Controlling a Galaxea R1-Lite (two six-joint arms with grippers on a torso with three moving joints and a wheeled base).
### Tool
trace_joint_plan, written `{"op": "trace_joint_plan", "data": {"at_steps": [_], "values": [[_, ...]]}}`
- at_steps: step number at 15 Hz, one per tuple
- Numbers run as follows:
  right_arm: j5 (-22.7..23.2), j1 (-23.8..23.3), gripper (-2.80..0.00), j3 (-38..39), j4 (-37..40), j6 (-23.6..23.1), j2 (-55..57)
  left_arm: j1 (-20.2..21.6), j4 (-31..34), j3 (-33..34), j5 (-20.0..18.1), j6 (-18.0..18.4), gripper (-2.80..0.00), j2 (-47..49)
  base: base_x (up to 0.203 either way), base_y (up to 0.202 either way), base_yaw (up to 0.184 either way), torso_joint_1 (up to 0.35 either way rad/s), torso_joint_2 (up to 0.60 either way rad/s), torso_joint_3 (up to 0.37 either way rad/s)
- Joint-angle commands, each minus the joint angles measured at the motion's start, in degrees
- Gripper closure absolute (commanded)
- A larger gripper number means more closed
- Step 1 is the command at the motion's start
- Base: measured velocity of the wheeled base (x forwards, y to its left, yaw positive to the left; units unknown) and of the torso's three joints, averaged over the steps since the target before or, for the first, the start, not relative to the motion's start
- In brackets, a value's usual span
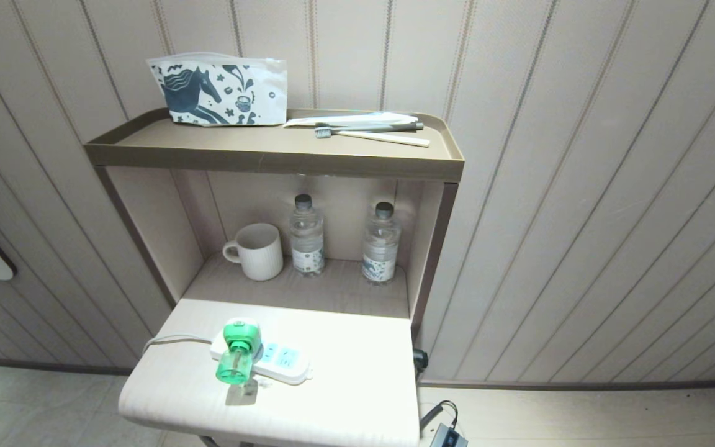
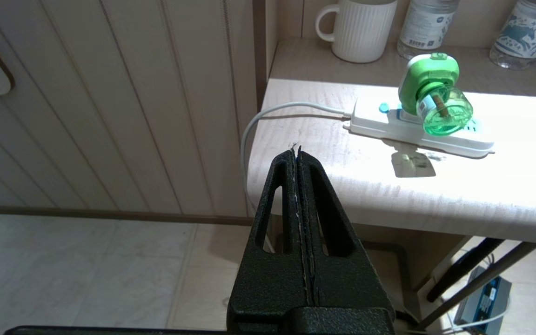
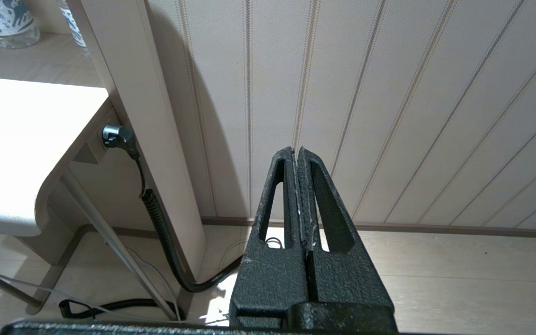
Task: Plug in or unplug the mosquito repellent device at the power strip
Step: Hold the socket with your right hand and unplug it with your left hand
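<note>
The robot's left gripper should swing round and grab the device's head from the mug's side [image 1: 242,331], because the green bottle [image 1: 235,367] sticks out toward the robot in front of the head.
The mosquito repellent device [image 1: 238,351] [image 2: 433,95], green-and-white head with a translucent green bottle, sits plugged into the white power strip [image 1: 270,361] [image 2: 435,137] on the pale shelf surface [image 1: 345,385]. The strip's white cord [image 1: 171,339] [image 2: 268,118] runs off the shelf's left edge. My left gripper [image 2: 297,150] is shut and empty, held low in front of the shelf's left corner, well short of the strip. My right gripper [image 3: 295,150] is shut and empty, off the shelf's right side, facing the panelled wall. Neither arm shows in the head view.
A white mug [image 1: 255,251] and two clear water bottles [image 1: 306,236] [image 1: 380,244] stand at the back of the alcove. The upper shelf [image 1: 270,155] holds a printed pouch [image 1: 220,90] and toothbrushes [image 1: 370,131]. A black corrugated cable [image 3: 161,228] hangs beside the right panel.
</note>
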Motion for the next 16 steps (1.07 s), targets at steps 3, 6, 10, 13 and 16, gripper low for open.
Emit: {"op": "trace_joint_plan", "data": {"at_steps": [3, 6, 10, 13, 16], "values": [[0.00, -0.09, 0.00, 0.00, 0.03, 0.00, 0.09, 0.00, -0.22, -1.87, 0.28, 1.23, 0.00, 0.23, 0.000, 0.000, 0.000, 0.000, 0.00, 0.000], [0.00, -0.09, 0.00, 0.00, 0.03, 0.00, 0.09, 0.00, 3.43, -18.35, 0.64, 1.80, 0.00, 6.35, 0.000, 0.000, 0.000, 0.000, 0.00, 0.000], [0.00, -0.09, 0.00, 0.00, 0.03, 0.09, 0.09, 0.00, 8.69, -40.39, 0.41, 1.40, 0.00, 26.79, 0.000, 0.000, 0.000, 0.000, 0.00, 0.000], [0.00, -0.09, 0.00, 0.00, 0.03, 0.09, 0.09, -0.47, 16.11, -54.43, -1.12, -1.30, 0.00, 41.75, 0.000, 0.000, 0.000, 0.000, 0.00, 0.000], [0.00, -0.09, 0.00, 0.00, 0.03, 0.09, 0.09, -3.47, 39.58, -72.85, -6.03, -8.28, 0.00, 53.18, 0.000, 0.000, 0.000, 0.000, 0.00, 0.000]]}}
